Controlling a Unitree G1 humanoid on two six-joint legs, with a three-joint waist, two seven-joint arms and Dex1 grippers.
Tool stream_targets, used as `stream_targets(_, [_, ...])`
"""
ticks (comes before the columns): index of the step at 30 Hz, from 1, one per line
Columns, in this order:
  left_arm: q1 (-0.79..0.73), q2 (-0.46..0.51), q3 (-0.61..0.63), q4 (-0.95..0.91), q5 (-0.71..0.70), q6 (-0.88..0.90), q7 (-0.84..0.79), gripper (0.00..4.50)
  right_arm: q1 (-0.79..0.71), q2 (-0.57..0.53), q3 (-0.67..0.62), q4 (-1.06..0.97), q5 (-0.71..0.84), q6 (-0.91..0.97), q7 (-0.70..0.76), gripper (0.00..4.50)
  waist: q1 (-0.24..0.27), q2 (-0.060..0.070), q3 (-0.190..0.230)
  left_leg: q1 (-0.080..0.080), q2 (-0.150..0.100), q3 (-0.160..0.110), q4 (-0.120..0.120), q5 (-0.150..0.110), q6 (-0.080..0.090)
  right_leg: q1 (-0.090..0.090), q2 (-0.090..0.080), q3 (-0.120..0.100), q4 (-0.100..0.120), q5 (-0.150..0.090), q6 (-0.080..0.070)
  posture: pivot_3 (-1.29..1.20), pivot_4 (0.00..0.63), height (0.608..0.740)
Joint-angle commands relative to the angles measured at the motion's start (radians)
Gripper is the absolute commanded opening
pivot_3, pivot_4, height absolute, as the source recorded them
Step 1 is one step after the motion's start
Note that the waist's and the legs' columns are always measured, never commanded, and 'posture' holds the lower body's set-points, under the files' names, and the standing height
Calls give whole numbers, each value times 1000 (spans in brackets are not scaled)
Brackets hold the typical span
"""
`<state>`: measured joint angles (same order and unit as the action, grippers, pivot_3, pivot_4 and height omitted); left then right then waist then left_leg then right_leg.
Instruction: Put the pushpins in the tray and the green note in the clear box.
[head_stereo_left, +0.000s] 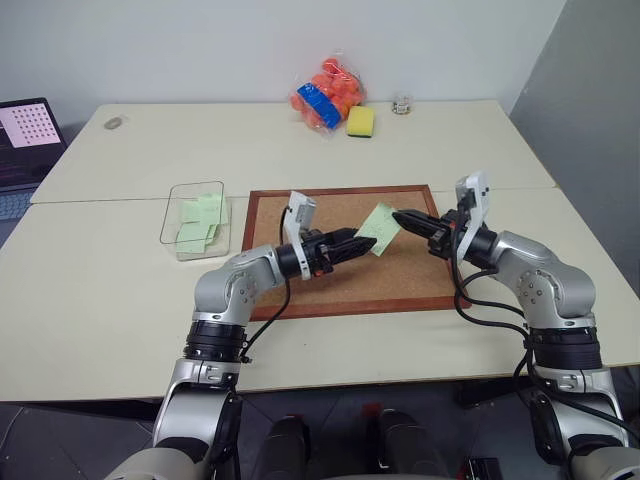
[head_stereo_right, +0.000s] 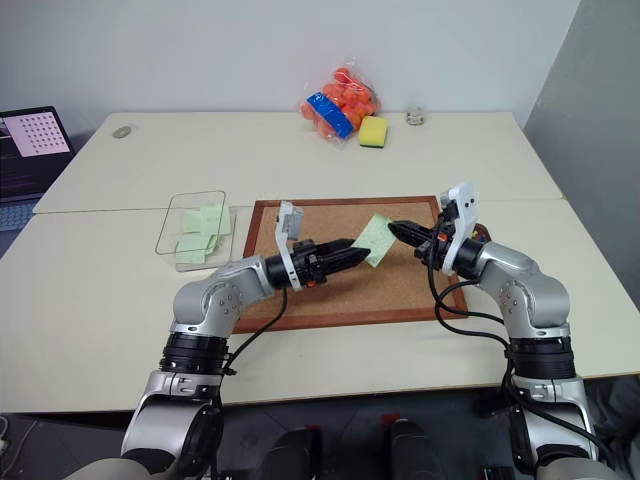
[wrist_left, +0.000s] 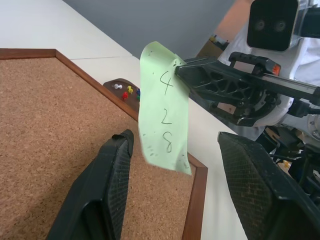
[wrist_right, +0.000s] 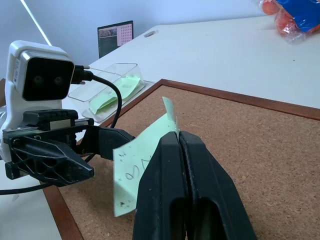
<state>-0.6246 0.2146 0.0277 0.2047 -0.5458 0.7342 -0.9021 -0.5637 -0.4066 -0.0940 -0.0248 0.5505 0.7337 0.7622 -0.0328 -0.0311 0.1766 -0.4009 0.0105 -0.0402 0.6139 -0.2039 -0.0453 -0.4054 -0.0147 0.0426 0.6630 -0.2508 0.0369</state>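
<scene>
My right gripper has the green note, but the clear box (head_stereo_left: 195, 221) is on my left gripper's side, so next my left gripper grabs the note's lower part (head_stereo_left: 376, 240).
My right gripper (head_stereo_left: 400, 218) is shut on the top corner of the green note (head_stereo_left: 380, 226), which hangs above the corkboard (head_stereo_left: 340, 290) with "428" written on it (wrist_left: 165, 125). My left gripper (wrist_left: 175, 145) is open, one finger on each side of the note's lower part without pinching it. The clear box (head_stereo_left: 168, 215) sits left of the corkboard with green notes inside. In the left wrist view the brown tray (wrist_left: 107, 82) lies past the board's corner, holding pushpins (wrist_left: 127, 91) in red, yellow, blue and white.
A laptop (head_stereo_left: 25, 140) stands at the far left edge. A bag of orange things (head_stereo_left: 325, 95), a yellow sponge (head_stereo_left: 360, 121) and a small jar (head_stereo_left: 402, 103) sit at the back of the table. A seam runs between two tabletops.
</scene>
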Motion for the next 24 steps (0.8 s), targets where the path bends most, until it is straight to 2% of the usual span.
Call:
stream_targets(1, [-22,-21,4,-3,-21,-10,7,2860,-8,-8,-15,-71,46,22,1,37,0,0,0,0,0,0,0,0,0,0,0,0,0,0,0,0,150,740])
stream_targets(2, [-25,-25,5,-3,-24,-11,7,2860,-7,-9,-14,-74,49,24,-1,37,0,0,0,0,0,0,0,0,0,0,0,0,0,0,0,0,150,740])
stream_targets(7, [-28,-38,3,-3,-24,-16,8,2144,-2,-5,-12,-86,54,31,-7,0,0,0,0,0,0,0,0,0,0,0,0,0,0,0,0,0,150,740])
stream_targets(13, [-36,-39,7,-2,-25,-16,8,861,-1,-2,-11,-90,51,31,-8,0,0,0,0,0,0,0,0,0,0,0,0,0,0,0,1,0,150,740])
stream_targets(18, [-37,-39,8,0,-24,-18,8,12,-2,-1,-9,-88,49,28,-9,0,0,0,0,0,0,0,0,0,0,0,0,0,0,0,1,0,150,740])
stream_targets(24, [-35,-41,8,-2,-20,-27,15,12,3,3,-4,-87,43,22,-9,0,0,0,0,0,0,0,0,0,0,0,0,0,0,-1,1,0,150,740])
